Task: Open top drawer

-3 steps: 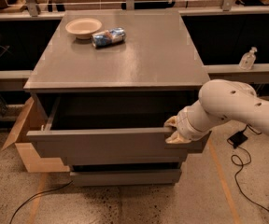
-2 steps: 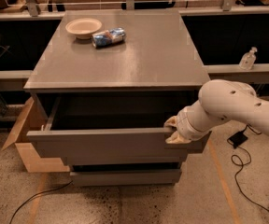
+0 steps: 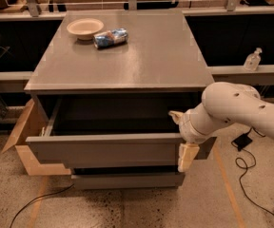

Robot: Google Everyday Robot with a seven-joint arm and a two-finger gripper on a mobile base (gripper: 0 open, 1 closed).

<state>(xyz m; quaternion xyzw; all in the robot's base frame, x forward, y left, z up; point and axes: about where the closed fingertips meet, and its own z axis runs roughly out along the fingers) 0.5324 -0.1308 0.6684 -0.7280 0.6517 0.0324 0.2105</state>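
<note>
The drawer front's top edge (image 3: 169,137) is between my gripper's wide-open fingers, so next I close them at the front's end (image 3: 175,148) before I pull the top drawer out farther.
The top drawer (image 3: 103,148) of the grey cabinet stands pulled out, with its dark box interior showing behind the plain flat front. My gripper (image 3: 181,137) is at the right end of the drawer front. It straddles the top edge, with one cream finger (image 3: 176,116) inside the drawer and the other finger (image 3: 187,156) hanging down the outer face. The white arm (image 3: 232,110) reaches in from the right.
The cabinet top (image 3: 141,56) carries a cream bowl (image 3: 84,28) and a blue and silver can lying on its side. An open cardboard box (image 3: 27,141) stands at the cabinet's left. Lower drawers (image 3: 127,179) sit beneath. Cables (image 3: 244,167) lie on the floor at right, and a bottle (image 3: 252,60) stands on the right shelf.
The drawer front has come out a touch further toward me. My gripper stays at its right end, its outer finger now showing lower on the front.
</note>
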